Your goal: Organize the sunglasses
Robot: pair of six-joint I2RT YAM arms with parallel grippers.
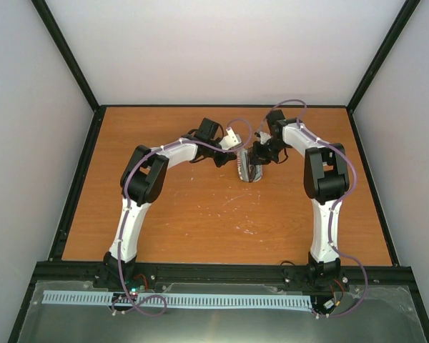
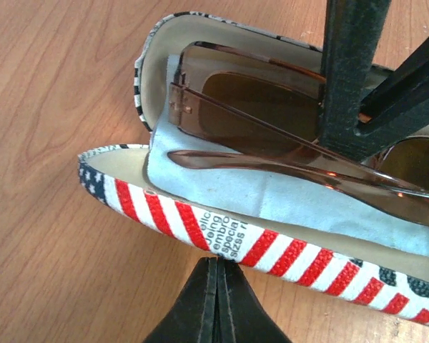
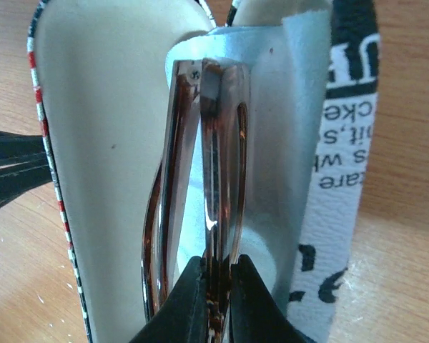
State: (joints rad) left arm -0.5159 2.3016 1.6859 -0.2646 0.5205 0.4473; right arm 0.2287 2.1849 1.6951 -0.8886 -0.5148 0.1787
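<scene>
Next, my right gripper lets go of the sunglasses, since they are already inside the case, and braces the case's outside before my left gripper folds the case's shell.
The sunglasses, with a thin reddish-brown frame, tinted lenses and folded arms, sit inside the open flag-patterned case on a light blue cloth. My right gripper is shut on the sunglasses and holds them in the case; its fingers show in the left wrist view. My left gripper is shut, and its tips touch the outside of the case's striped shell. In the top view the case lies at mid table between the left gripper and the right gripper.
The wooden table is bordered by black rails and pale walls. Both arms reach in toward the middle far part of the table.
</scene>
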